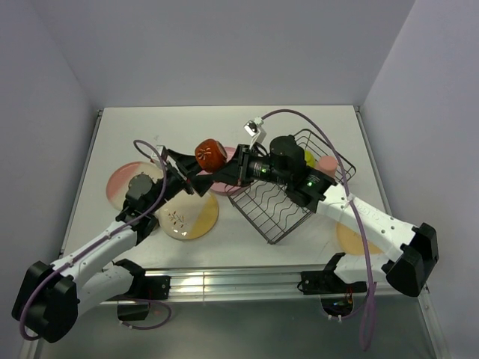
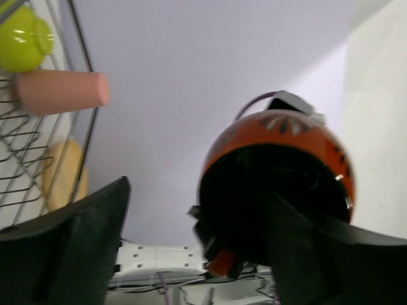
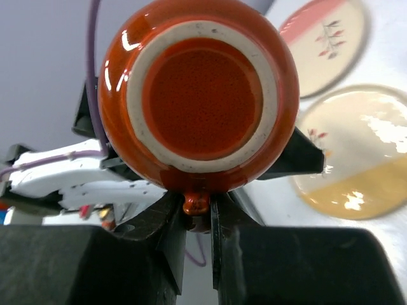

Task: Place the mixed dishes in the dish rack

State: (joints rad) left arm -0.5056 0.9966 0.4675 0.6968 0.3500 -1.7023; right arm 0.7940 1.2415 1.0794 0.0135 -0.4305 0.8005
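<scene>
The mug's opening (image 2: 267, 179) faces my open left gripper. My right gripper should pull the mug clear and turn it so its opening is down next to the salmon cup (image 1: 327, 165).
The dark red-brown mug (image 1: 210, 154) hangs in the air left of the dish rack (image 1: 281, 198), between both grippers. My right gripper (image 3: 197, 216) is shut on the mug's small handle (image 3: 196, 203), and the mug's base (image 3: 200, 95) faces its camera. My left gripper (image 2: 210, 254) is open, its fingers (image 2: 70, 241) spread on either side of the rim of the mug (image 2: 280, 171), whose dark mouth faces its camera. In the rack lie a lime-green bowl (image 2: 22, 41) and a salmon cup (image 2: 60, 92). On the table rest a twig-patterned plate (image 3: 327, 47), a cream-yellow plate (image 1: 187, 217), a pink plate (image 1: 123, 183) and an orange plate (image 1: 355, 235).
The black wire rack sits at an angle at right centre, with my right arm (image 1: 352, 209) reaching over it. Walls close in the table at the back and both sides. The arm bases and a metal rail (image 1: 224, 280) run along the near edge.
</scene>
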